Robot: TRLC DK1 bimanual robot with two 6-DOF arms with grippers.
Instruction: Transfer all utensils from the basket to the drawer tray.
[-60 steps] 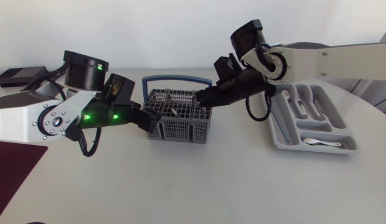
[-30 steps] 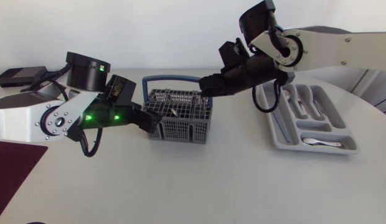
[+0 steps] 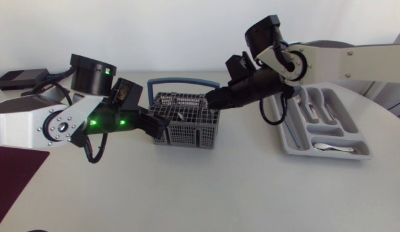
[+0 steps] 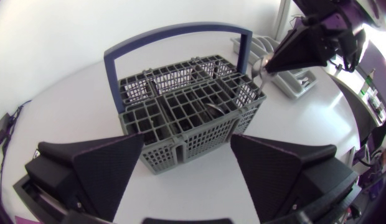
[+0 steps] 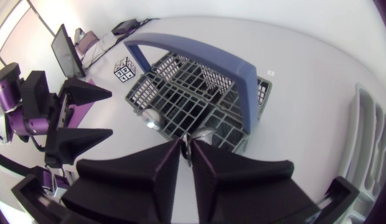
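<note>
My gripper will slide the thin utensil (image 4: 215,109) up free as I lift and leave the basket standing, because the utensil's silver end pokes loosely through an open cell (image 4: 206,106).
The grey wire basket (image 3: 185,122) with a blue handle (image 3: 184,82) stands mid-table, and several metal utensils lie in its cells (image 5: 150,118). My right gripper (image 3: 211,98) hangs just above the basket's right rim. Its fingers (image 5: 149,171) are nearly together on the thin handle of a metal utensil (image 5: 188,148), which hangs under the tip (image 4: 260,67). My left gripper (image 3: 158,129) is open at the basket's left corner. In its wrist view the basket (image 4: 180,118) lies ahead of the wide-apart fingers (image 4: 106,168). The grey drawer tray (image 3: 290,147) at right holds several utensils.
A dark red mat (image 3: 13,174) lies at the front left corner. A black flat device (image 3: 19,78) sits at the back left. A small black-and-white marker (image 5: 124,68) lies on the table beyond the basket. The table's rim curves round behind the tray (image 5: 367,137).
My right gripper rose a little over the basket's right rim, then dropped back toward it. The left arm has stayed put.
</note>
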